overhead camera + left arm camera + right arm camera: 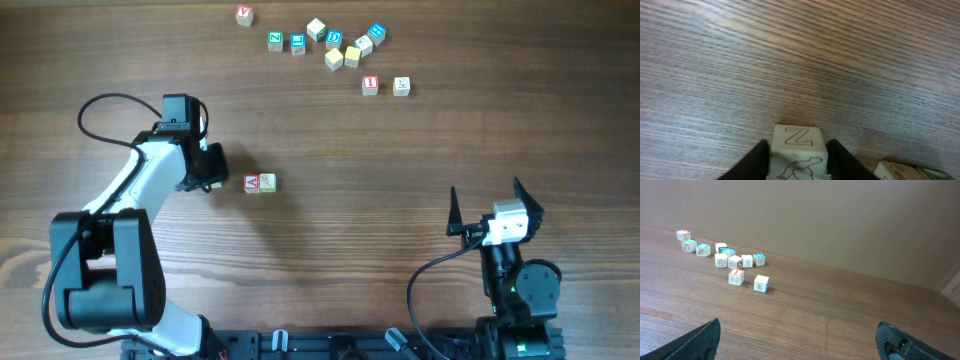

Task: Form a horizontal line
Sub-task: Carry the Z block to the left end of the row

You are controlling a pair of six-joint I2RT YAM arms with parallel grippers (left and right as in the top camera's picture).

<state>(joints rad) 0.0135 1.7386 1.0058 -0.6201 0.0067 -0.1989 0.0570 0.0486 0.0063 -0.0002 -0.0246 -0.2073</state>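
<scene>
Next, I let go of the Z cube [798, 154], close my fingers and push the cube flush, because my left gripper's finger is between the Z cube and A cube [235, 184].
My left gripper [214, 170] [799, 152] is shut on a pale cube with a red-outlined Z [798, 140], low over the wood. Just right of it, a red-lettered A cube [253, 182] and a cream cube [267, 182] sit side by side at the table's middle; parts of both show in the left wrist view [895, 171]. A red I cube [370, 85] [736, 276] and a cream cube [401, 86] [760, 283] stand apart at the back. My right gripper [492, 212] [800, 342] is open and empty near the front right.
A loose cluster of cubes lies at the back: blue-lettered ones [298, 43], plain yellow ones [334, 58], a cream one [316, 29] and a red-lettered one [244, 15]. The same cluster shows in the right wrist view [722, 255].
</scene>
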